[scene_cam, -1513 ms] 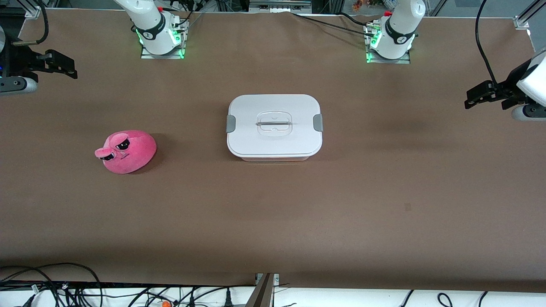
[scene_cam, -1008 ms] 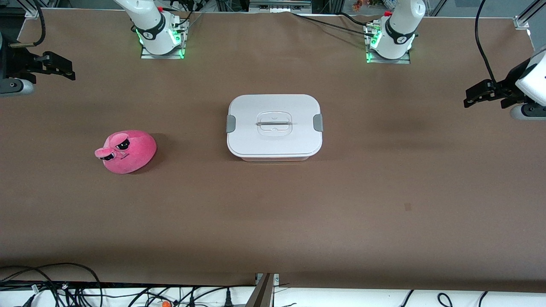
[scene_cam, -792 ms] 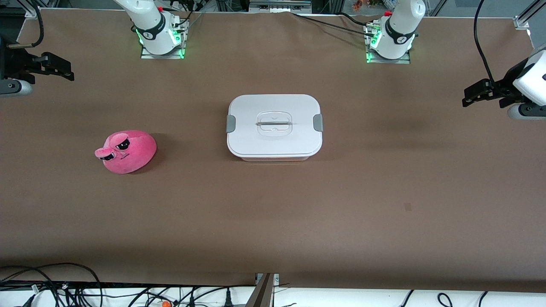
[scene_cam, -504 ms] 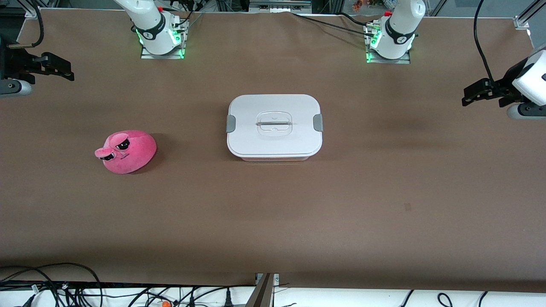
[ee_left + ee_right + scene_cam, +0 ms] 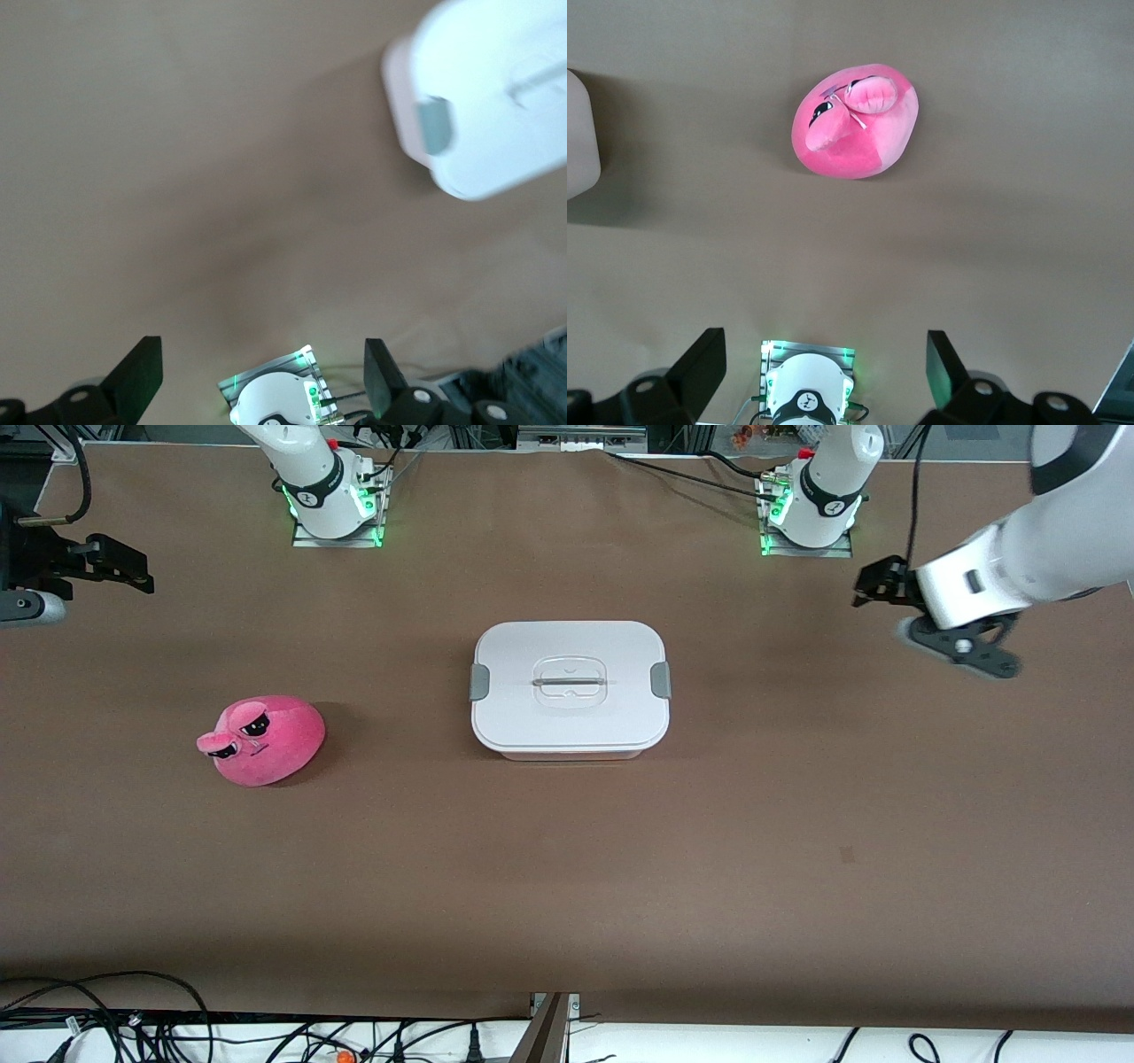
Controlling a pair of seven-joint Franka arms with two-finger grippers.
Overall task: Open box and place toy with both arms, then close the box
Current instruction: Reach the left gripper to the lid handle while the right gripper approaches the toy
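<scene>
The white lid (image 5: 570, 684) will come off in one piece, clips included, when I lift its handle, because the grey clips (image 5: 479, 682) are set into the lid's rim.
The box (image 5: 570, 686) sits shut in the middle of the table, its white lid down, a grey clip (image 5: 660, 680) at each end and a recessed handle (image 5: 568, 682) in the centre. The pink plush toy (image 5: 261, 740) lies on the table toward the right arm's end, apart from the box. My left gripper (image 5: 875, 583) hangs open and empty over bare table between the box and the left arm's end. In the left wrist view (image 5: 263, 356) the box (image 5: 496, 97) shows ahead. My right gripper (image 5: 124, 571) waits open over the right arm's end; its wrist view (image 5: 824, 350) shows the toy (image 5: 855, 119).
The right arm's base (image 5: 332, 505) and the left arm's base (image 5: 811, 509) stand along the table edge farthest from the front camera. Cables (image 5: 106, 1019) run below the nearest edge. A brown cloth (image 5: 567, 868) covers the table.
My left arm has swung in from the table's end toward the box, its gripper still open. The right gripper, the box and the toy have stayed put.
</scene>
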